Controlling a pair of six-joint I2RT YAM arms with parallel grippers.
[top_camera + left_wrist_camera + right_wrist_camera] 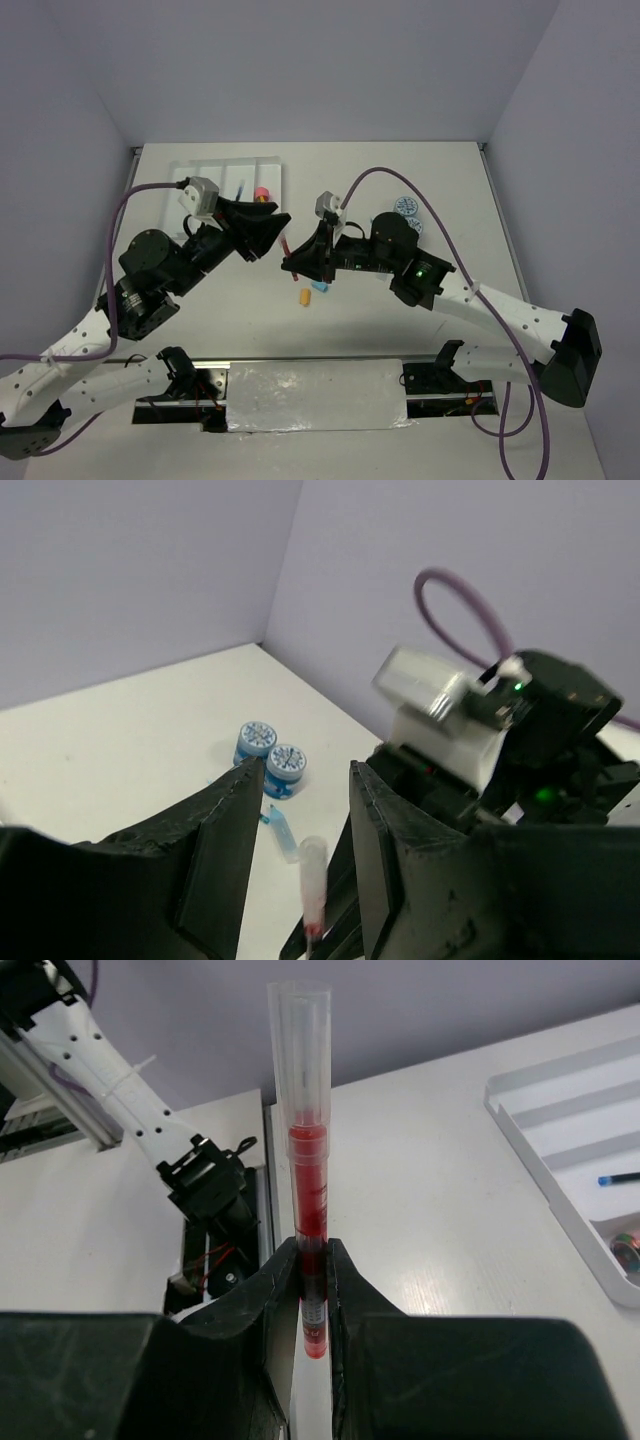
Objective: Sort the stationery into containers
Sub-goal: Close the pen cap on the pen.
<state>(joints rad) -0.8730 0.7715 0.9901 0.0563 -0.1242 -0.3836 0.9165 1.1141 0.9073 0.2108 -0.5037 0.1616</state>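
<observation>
Next, my left gripper opens wider, grabs the clear cap [283,238] and brings the pen to the white tray, because my right gripper is holding the red pen [289,254] short of it.
My right gripper [313,1245] is shut on a red pen [305,1160] with a clear cap, which stands straight out from its jaws. In the top view this pen [287,245] hangs above the table's middle, between my right gripper [296,264] and my left gripper [272,238]. My left gripper [305,770] is open, with the pen's capped end [313,875] just beyond its fingers and touching neither. The white tray [205,172] lies at the far left and holds a pink-capped piece [262,193] and a blue pen [617,1177].
Two round blue-lidded tubs [408,214] stand on the table behind the right arm. A small orange piece [305,297] and a light-blue piece [321,288] lie below the grippers. A pale blue tube [280,830] lies near the tubs [271,752].
</observation>
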